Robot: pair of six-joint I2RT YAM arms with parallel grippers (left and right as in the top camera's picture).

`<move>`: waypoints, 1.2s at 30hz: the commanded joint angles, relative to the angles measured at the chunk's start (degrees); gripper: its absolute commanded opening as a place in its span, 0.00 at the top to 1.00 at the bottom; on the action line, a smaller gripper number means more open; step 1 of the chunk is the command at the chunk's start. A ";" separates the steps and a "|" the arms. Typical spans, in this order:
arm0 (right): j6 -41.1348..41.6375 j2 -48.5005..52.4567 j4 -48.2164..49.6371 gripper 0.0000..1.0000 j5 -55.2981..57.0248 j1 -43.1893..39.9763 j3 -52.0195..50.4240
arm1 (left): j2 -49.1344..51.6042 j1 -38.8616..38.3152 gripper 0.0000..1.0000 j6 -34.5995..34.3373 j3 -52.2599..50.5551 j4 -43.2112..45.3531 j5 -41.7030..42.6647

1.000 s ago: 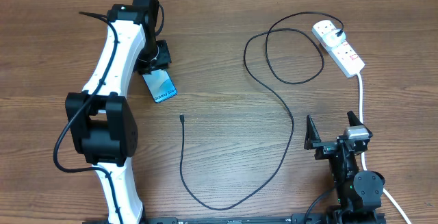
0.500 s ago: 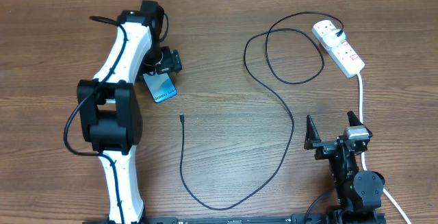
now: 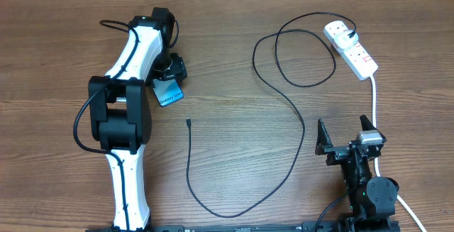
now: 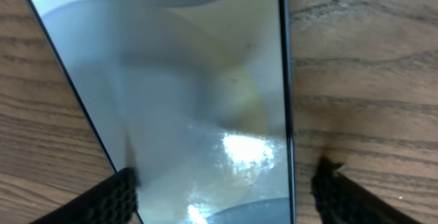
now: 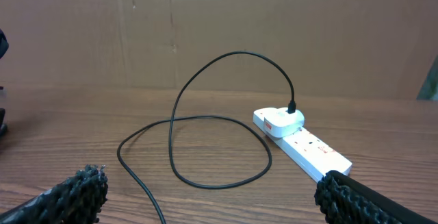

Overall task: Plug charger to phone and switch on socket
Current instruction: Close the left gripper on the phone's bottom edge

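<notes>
Next, I center my left gripper over the phone (image 4: 212,169) before I close it, because the phone lies against one finger of the gripper and there is a gap at the other (image 4: 304,177).
The phone (image 3: 169,94) lies flat on the wooden table, its light blue screen (image 4: 191,94) filling the left wrist view. My left gripper (image 3: 170,72) (image 4: 219,193) straddles the phone's far end, open. One pad (image 4: 113,196) sits at the phone's left edge, and the other stands a little off its right edge. The charger (image 3: 294,111) loops across the table from its plug in the socket (image 3: 352,49) to its free tip (image 3: 189,122), which lies below the phone. My right gripper (image 3: 346,138) (image 5: 212,196) is open and empty near the front edge, facing the socket (image 5: 304,145).
The socket's thick white cord (image 3: 374,101) runs down past my right gripper. A cardboard wall (image 5: 219,25) closes the far side of the table. Bare wood shows between the cable's tip and the phone.
My left arm has come down and turned over the phone, with its jaws changing width. The phone has barely shifted. The right arm and the cable have not moved.
</notes>
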 commanded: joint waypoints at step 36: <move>0.37 -0.24 0.33 0.00 0.57 -0.07 -0.57 | 3.82 2.64 0.03 -5.68 1.38 -3.26 5.35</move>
